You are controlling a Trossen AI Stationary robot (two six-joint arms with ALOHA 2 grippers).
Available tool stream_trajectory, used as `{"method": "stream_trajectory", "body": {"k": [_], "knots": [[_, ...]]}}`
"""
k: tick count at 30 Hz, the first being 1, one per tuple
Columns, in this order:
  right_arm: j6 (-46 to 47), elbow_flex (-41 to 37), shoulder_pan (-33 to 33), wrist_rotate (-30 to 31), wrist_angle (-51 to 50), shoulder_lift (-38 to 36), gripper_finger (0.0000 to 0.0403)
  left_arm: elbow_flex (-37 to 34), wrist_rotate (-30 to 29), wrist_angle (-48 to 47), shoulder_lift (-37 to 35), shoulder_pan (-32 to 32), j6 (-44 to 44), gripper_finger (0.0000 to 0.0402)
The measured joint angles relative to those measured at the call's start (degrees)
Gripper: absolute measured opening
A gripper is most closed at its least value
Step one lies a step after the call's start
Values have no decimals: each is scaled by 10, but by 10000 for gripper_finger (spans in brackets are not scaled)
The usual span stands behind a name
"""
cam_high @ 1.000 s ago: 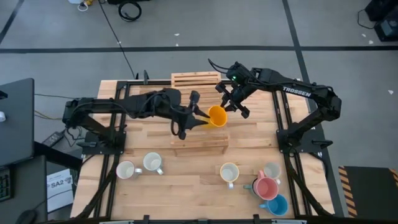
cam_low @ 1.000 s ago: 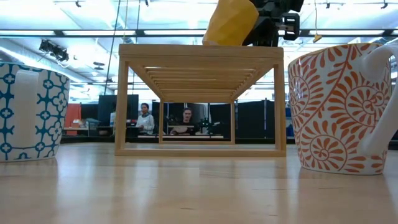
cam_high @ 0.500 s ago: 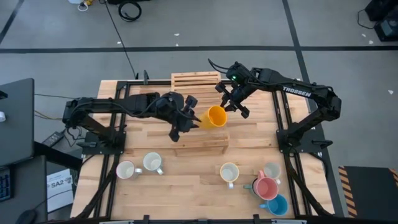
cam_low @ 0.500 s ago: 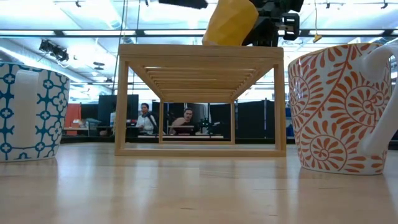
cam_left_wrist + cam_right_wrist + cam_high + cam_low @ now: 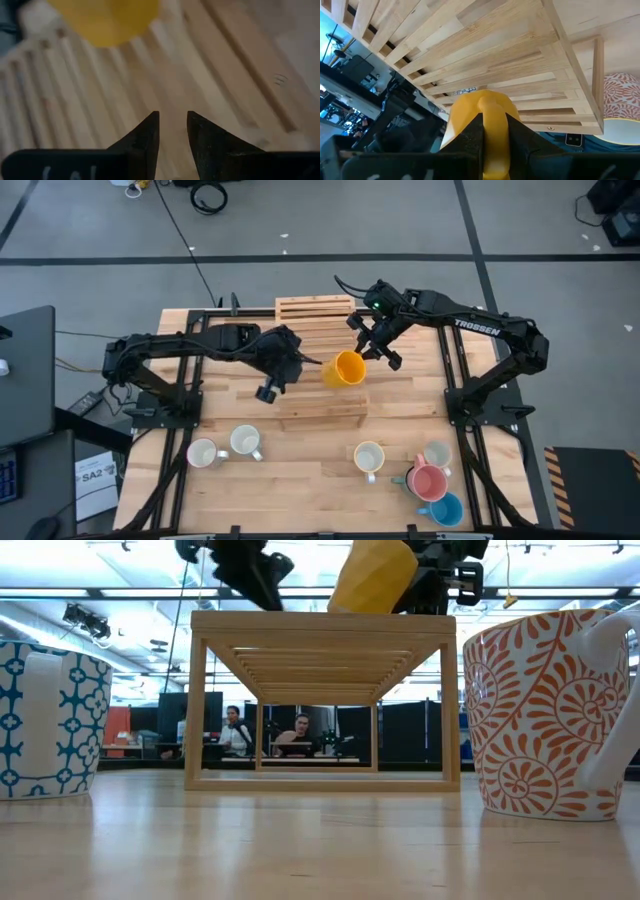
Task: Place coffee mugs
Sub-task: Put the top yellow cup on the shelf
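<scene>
Next, I back my left gripper off while my right gripper tips the mug upright [image 5: 343, 370], because the orange mug [image 5: 370, 582] leans over the rack's slats in my right gripper.
An orange mug [image 5: 347, 367] sits tilted at the top of a wooden slatted rack [image 5: 318, 405], seen in the low view as orange mug [image 5: 372, 575]. My right gripper [image 5: 372, 352] is shut on the mug from the far-right side. My left gripper [image 5: 303, 360] hovers over the rack to the left of the mug, empty, with its fingers [image 5: 150, 132] a narrow gap apart. The other mugs stand on the table's near part on their bases: two white ones [image 5: 203, 452], a cream one [image 5: 369, 457], and a white, pink and blue cluster [image 5: 430, 480]. My right gripper pinches the orange mug's handle [image 5: 493, 125] between its two fingers [image 5: 472, 135], one on each side of the handle. It comes slanting down from the table's far-right side. The mug body [image 5: 470, 107] leans tilted over the rack's top slats.
In the low view, a blue-patterned mug [image 5: 45, 720] and an orange-patterned mug [image 5: 560, 710] stand close to the near edge on either side of the rack [image 5: 320, 625]. People sit in the room beyond the table. Bare wood lies in front of the rack.
My left gripper has come off the orange mug's rim and drawn back toward the table's left edge, turning as it went; it now shows at the top left in the low view. The mug has stayed in my right gripper's hold on the rack.
</scene>
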Motion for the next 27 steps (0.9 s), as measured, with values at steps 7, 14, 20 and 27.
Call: {"method": "stream_trajectory", "body": {"k": [7,14,20,27], "knots": [[-9,0,0,0,-11,0,58,-1,154,-19,-46,61,12,79],[-11,0,-5,-1,-32,0,58,-70,161,31,-120,115,7,67],[-11,0,-11,0,-41,0,58,-153,161,126,-161,140,-8,66],[-11,0,-11,1,-49,3,59,-227,162,235,-164,142,-23,66]]}}
